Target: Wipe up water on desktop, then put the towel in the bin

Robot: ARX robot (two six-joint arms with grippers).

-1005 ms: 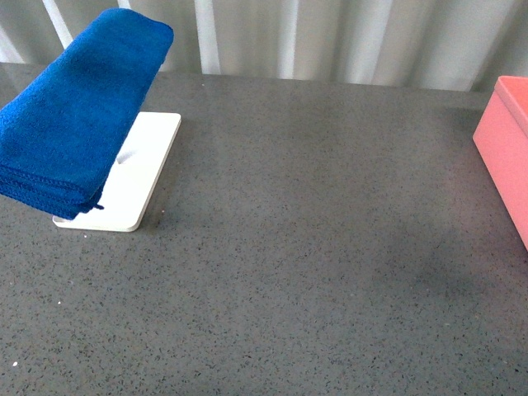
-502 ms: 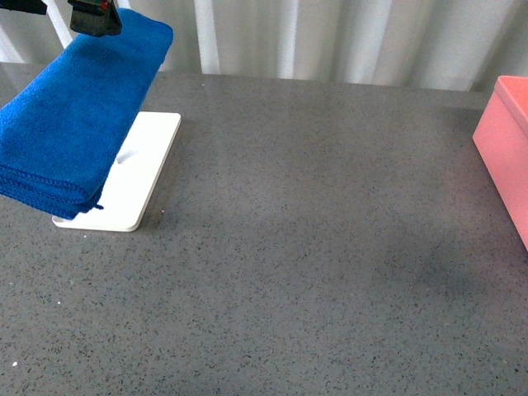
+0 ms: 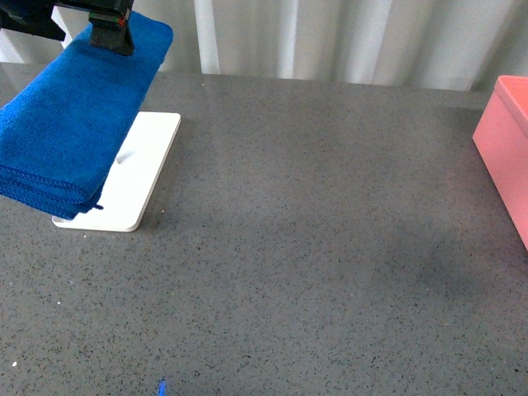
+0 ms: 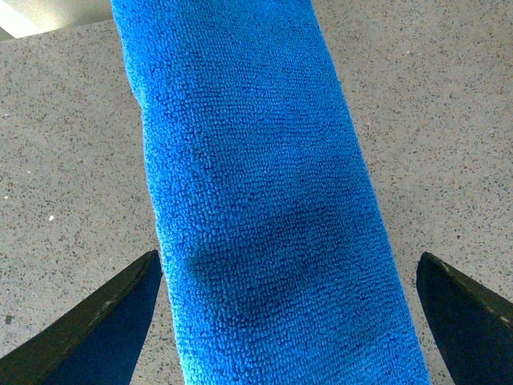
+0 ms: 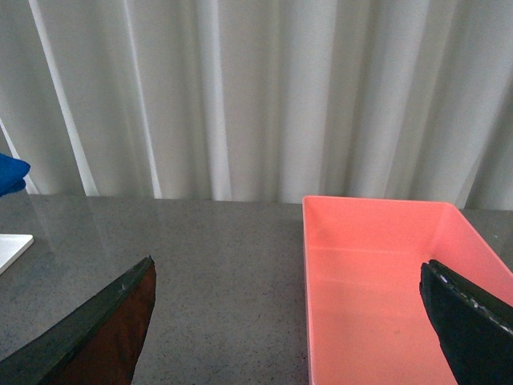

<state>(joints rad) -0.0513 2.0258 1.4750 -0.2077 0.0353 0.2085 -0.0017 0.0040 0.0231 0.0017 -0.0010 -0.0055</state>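
My gripper will find a raised stand hidden underneath when it lifts the towel, because the towel's tip point(image 5: 12, 174) hangs above the white tray's corner.
The blue folded towel point(image 3: 74, 115) lies draped over the white tray point(image 3: 140, 173) at the desktop's point(image 3: 313, 231) far left. My left gripper point(image 3: 111, 29) hangs open over the towel's far end. In the left wrist view the towel point(image 4: 256, 184) runs between the two dark fingertips point(image 4: 96, 321), which stand apart on either side of it. The pink bin point(image 3: 505, 157) sits at the right edge. My right gripper point(image 5: 288, 329) is open and empty above the desktop, facing the bin point(image 5: 385, 281). No water can be made out on the desktop.
White pleated curtains point(image 3: 330, 37) close off the far side of the desktop. A small blue speck point(image 3: 162, 386) shows at the near edge. The right wrist view catches the towel's tip point(image 5: 10, 175) and a tray corner point(image 5: 12, 249).
My left gripper has come down into the front view at the top left, over the towel's far end. The towel and bin have not moved. The blue speck is new.
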